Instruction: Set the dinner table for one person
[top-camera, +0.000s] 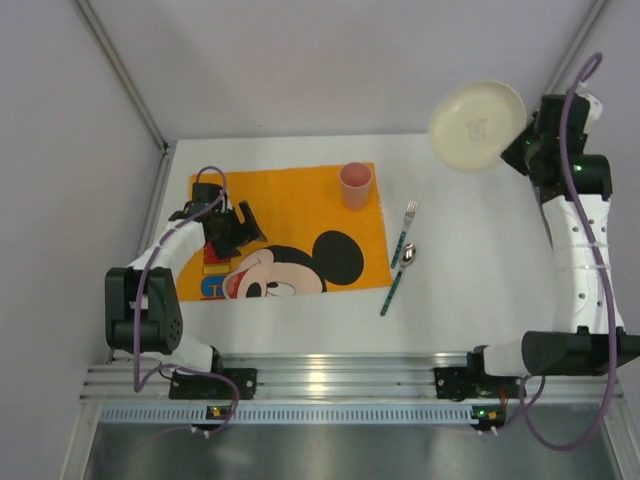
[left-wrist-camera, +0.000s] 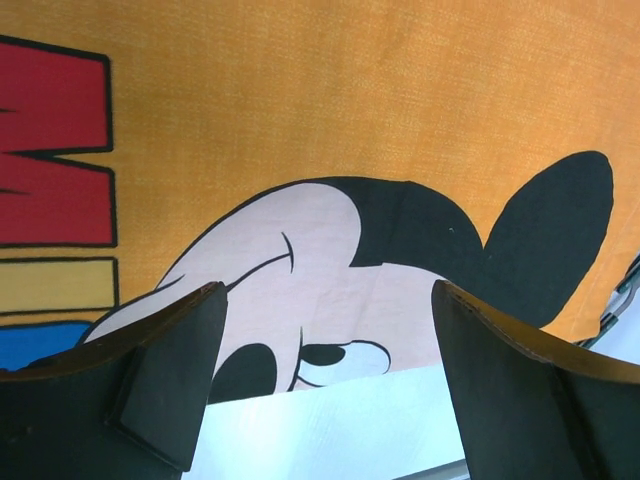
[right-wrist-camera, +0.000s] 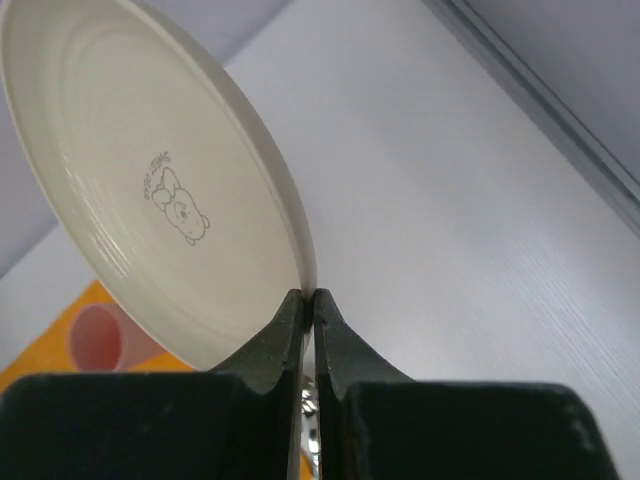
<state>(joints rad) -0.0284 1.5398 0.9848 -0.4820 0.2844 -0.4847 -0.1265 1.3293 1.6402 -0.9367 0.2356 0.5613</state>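
The robot's left gripper is hovering over the part of the placemat (top-camera: 270, 222) where the plate (top-camera: 478, 125) must go, so it should move away before the right gripper lowers the plate there.
A cream plate (top-camera: 478, 124) hangs tilted in the air at the back right, its rim pinched by my right gripper (top-camera: 522, 148), which is shut on it. In the right wrist view the plate (right-wrist-camera: 150, 190) shows a small bear print, with the fingers (right-wrist-camera: 283, 335) clamped on its edge. My left gripper (top-camera: 232, 228) hovers open over the orange Mickey Mouse placemat (top-camera: 300, 205), nothing between its fingers (left-wrist-camera: 185, 355). A pink cup (top-camera: 355, 185) stands upright on the placemat's back right corner. A fork (top-camera: 405, 232) and a spoon (top-camera: 398, 277) lie on the white dinner table (top-camera: 470, 270) just right of the placemat.
An aluminium rail (top-camera: 330, 385) runs along the table's near edge, with both arm bases on it. Grey walls and metal posts close in the left, back and right sides.
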